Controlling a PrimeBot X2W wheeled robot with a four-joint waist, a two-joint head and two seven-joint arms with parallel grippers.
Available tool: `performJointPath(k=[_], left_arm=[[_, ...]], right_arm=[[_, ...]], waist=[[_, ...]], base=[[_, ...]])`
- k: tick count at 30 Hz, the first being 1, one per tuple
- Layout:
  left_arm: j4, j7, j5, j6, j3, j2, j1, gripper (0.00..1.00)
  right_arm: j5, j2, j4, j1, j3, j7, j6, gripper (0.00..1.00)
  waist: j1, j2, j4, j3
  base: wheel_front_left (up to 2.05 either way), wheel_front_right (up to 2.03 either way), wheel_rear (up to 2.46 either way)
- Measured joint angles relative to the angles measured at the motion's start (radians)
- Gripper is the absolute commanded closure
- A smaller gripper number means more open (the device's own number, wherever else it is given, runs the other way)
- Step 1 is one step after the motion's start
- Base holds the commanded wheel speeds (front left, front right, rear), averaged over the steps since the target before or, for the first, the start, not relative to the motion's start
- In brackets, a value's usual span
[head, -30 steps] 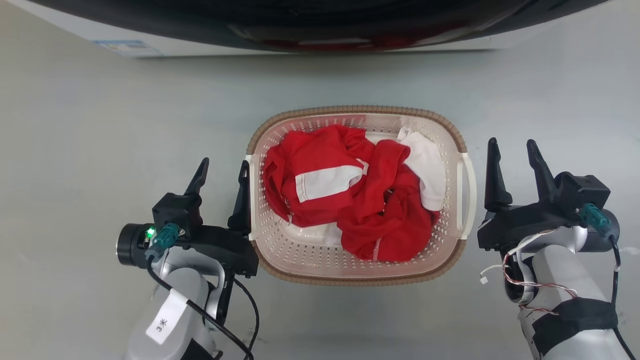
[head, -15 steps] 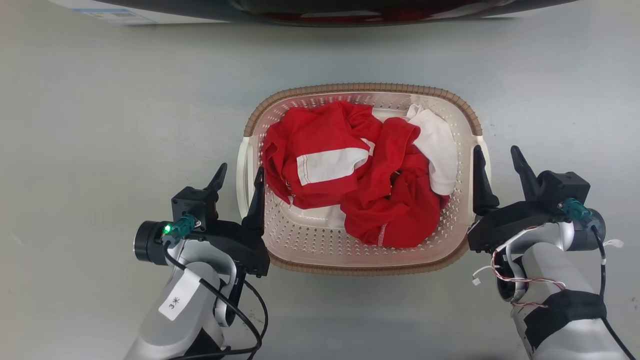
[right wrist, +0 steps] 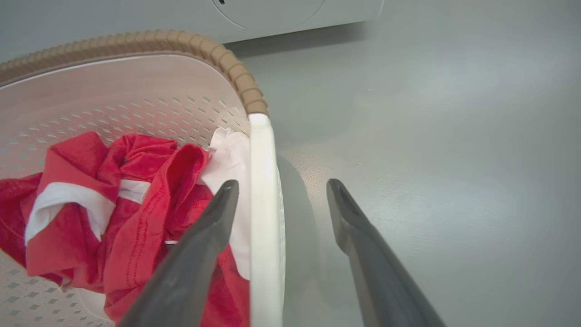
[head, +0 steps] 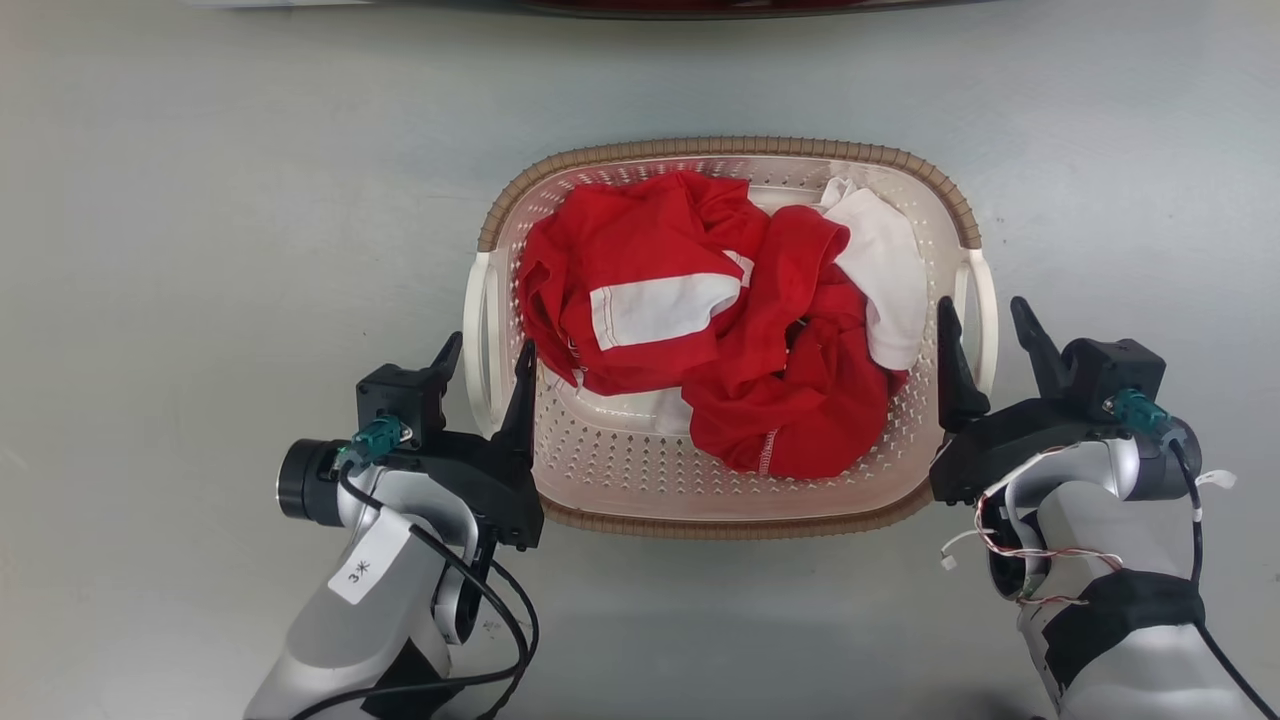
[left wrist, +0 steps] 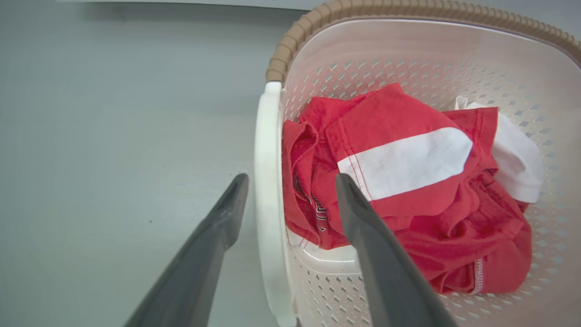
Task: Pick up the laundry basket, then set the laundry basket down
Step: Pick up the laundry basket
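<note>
I am going to lift the laundry basket, and the red and white clothes (head: 726,322) will come along in the same heap because they lie below the brown rim (head: 723,146).
The laundry basket (head: 720,148) stands on the grey floor, cream and perforated, with a brown woven-look rim, and holds red and white clothes (head: 700,330). My left gripper (head: 488,350) is open and straddles the white left handle (head: 478,320), one finger outside and one inside the basket. The left wrist view shows that handle (left wrist: 265,181) running between the spread fingers of the left gripper (left wrist: 290,181). My right gripper (head: 982,310) is open astride the right handle (head: 988,300). In the right wrist view that handle (right wrist: 262,181) lies close to the inner finger of the right gripper (right wrist: 282,184).
The washer's (head: 700,4) lower edge shows at the top of the head view, just beyond the basket, and its white front (right wrist: 281,13) shows in the right wrist view. Bare grey floor (head: 200,250) lies on both sides of the basket.
Both grippers have moved inward, from beside the basket to astride its two handles, still open. The head camera has shifted, so the washer has slid almost out of the picture.
</note>
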Motion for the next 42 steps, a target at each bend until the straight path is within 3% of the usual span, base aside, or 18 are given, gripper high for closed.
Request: performJointPath(k=[19,20,21,23,25,26,27,29,42], left_arm=[[0.081,0.000,-0.116,0.010,-0.099,-0.001,-0.066,0.00],[0.082,0.000,-0.120,0.010,-0.102,0.000,-0.072,0.00],[0.085,0.000,-0.122,0.012,-0.109,0.000,-0.079,0.00],[0.087,0.000,-0.130,0.012,-0.122,-0.001,-0.088,0.00],[0.092,0.000,-0.140,0.019,-0.131,-0.001,-0.091,0.00],[0.096,0.000,-0.155,0.019,-0.137,-0.001,-0.094,0.36],[0.102,0.000,-0.163,0.020,-0.145,-0.001,-0.100,0.54],[0.107,0.000,-0.168,0.021,-0.157,-0.001,-0.105,1.00],[0.126,-0.001,-0.224,0.036,-0.216,0.010,-0.122,1.00]], right_arm=[[0.002,0.001,0.089,-0.064,0.038,0.000,0.010,0.00],[0.002,0.001,0.097,-0.068,0.041,0.000,0.010,0.04],[0.000,0.001,0.104,-0.072,0.044,0.000,0.010,0.16],[-0.001,0.001,0.109,-0.081,0.048,0.000,0.010,0.50],[-0.004,0.001,0.121,-0.087,0.053,0.000,0.010,0.68],[-0.004,0.001,0.129,-0.091,0.056,0.000,0.010,0.87],[-0.003,0.001,0.132,-0.095,0.059,0.000,0.010,1.00],[0.004,0.001,0.135,-0.101,0.065,0.000,0.007,1.00],[0.058,-0.007,0.173,-0.115,0.091,-0.001,-0.009,1.00]], waist=[[0.0000,-0.0001,0.007,0.032],[0.0000,0.0000,0.007,0.034],[0.0000,0.0000,0.007,0.036],[0.0000,0.0000,0.008,0.041],[0.0000,-0.0001,0.009,0.044],[0.0000,0.0000,0.010,0.046],[0.0000,-0.0001,0.010,0.048],[0.0000,0.0000,0.011,0.050],[0.0000,0.0000,0.019,0.041]], base=[[0.00,0.00,0.00],[0.00,0.00,0.00],[0.00,0.00,0.00],[0.00,0.00,0.00],[0.00,0.00,0.00],[0.00,0.00,0.00],[0.00,0.00,0.00],[0.00,0.00,0.00],[0.00,0.00,0.00]])
